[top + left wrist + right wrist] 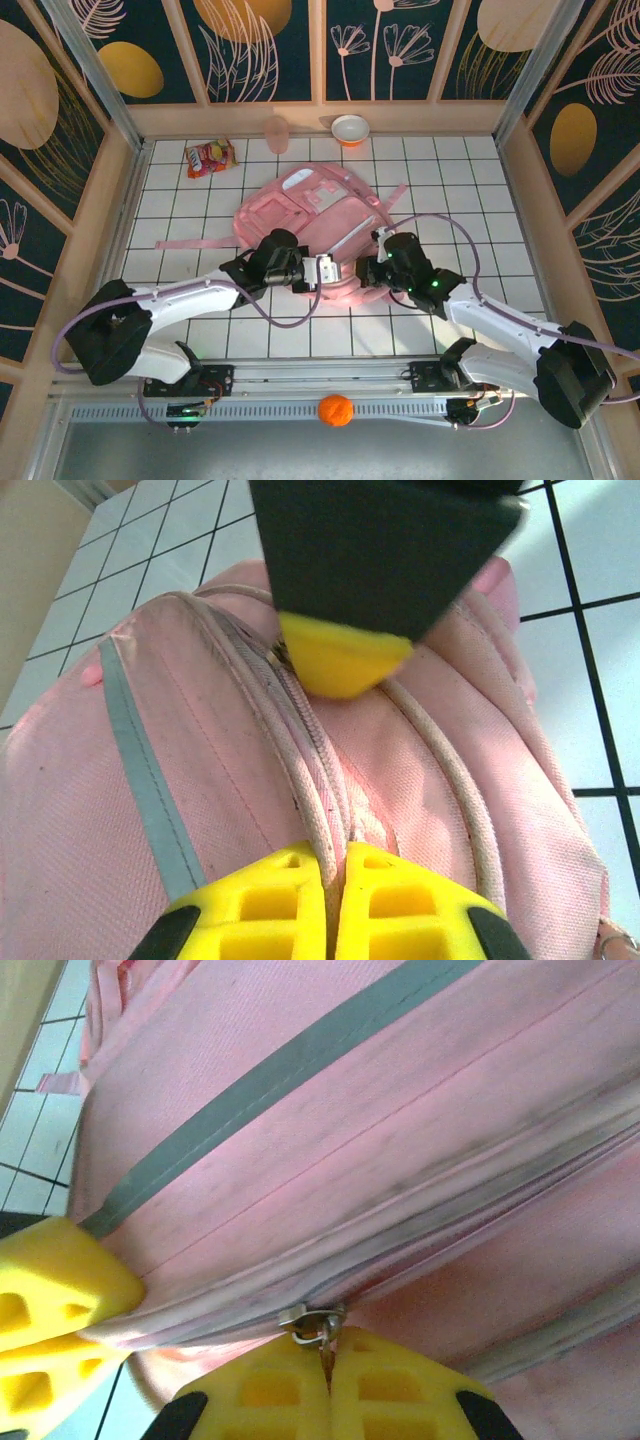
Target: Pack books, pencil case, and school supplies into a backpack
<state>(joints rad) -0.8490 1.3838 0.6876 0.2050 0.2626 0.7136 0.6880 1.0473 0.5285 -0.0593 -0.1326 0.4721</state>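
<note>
The backpack lies crooked [318, 207] beneath the robot's grippers, so the left gripper should free the seam while the right gripper swings the zip pull [313, 1320] back to straighten the backpack.
The pink backpack [305, 210] lies flat in the middle of the tiled table, and both grippers meet at its near edge. My left gripper [328, 272] is shut; in the left wrist view its yellow fingers [290, 880] pinch a fold of the backpack [200, 780] along the pale zip seam [315, 780]. My right gripper [364, 270] is also shut. In the right wrist view it [328, 1338] holds the metal zip pull [318, 1322] at the backpack's [330, 1110] zip line. The books, pencil case and school supplies are out of view.
A red-and-yellow snack packet [210, 157] lies at the back left. A pink cup [277, 133] and an orange-rimmed white bowl [350, 129] stand by the back wall. A pink strap [190, 243] trails left. An orange ball [336, 410] sits on the front rail.
</note>
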